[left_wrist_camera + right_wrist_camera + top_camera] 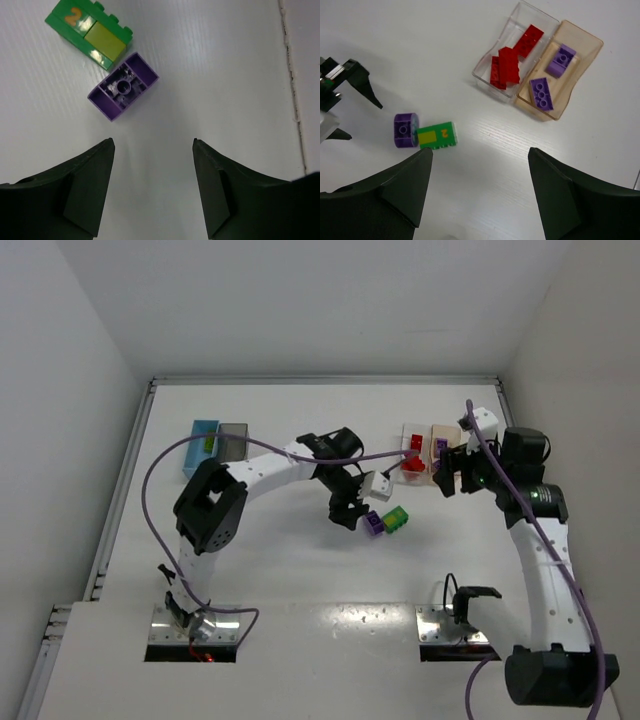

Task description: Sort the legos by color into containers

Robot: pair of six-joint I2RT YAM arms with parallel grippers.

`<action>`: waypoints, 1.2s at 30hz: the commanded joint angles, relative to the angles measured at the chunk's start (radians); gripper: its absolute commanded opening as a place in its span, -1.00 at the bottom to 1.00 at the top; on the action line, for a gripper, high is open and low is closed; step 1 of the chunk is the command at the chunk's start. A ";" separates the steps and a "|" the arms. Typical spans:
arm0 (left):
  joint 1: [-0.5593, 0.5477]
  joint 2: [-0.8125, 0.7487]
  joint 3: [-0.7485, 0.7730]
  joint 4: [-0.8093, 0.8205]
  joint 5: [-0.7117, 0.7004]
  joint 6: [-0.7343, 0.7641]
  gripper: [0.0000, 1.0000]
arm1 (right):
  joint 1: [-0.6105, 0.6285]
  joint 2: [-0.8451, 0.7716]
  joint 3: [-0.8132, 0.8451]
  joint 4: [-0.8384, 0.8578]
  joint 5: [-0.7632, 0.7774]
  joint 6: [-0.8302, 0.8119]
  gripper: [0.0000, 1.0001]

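Next, I turn my left gripper so its fingers straddle the purple lego's far end, because the purple lego lies at a slant to those fingers, against the green lego.
A purple lego lies hollow side up on the table, touching a green lego that has a yellow patch and an orange "2". Both also show in the top view, purple and green. My left gripper is open and empty just short of the purple lego. My right gripper is open and empty, raised above the table near the green lego. The clear bin holds red legos. The tan bin holds two purple legos.
A light blue bin with a green piece inside and a dark grey bin stand side by side at the back left. The clear bin and tan bin stand at the back right, by my right gripper. Purple cables trail from both arms.
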 commanded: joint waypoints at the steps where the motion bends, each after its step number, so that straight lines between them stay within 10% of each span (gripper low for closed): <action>1: -0.039 0.014 0.040 -0.009 0.017 0.195 0.39 | -0.045 -0.016 -0.034 -0.026 0.060 0.038 0.55; 36: -0.135 0.051 0.014 0.157 0.097 0.401 0.32 | -0.626 0.274 0.065 -0.154 -0.398 0.034 0.55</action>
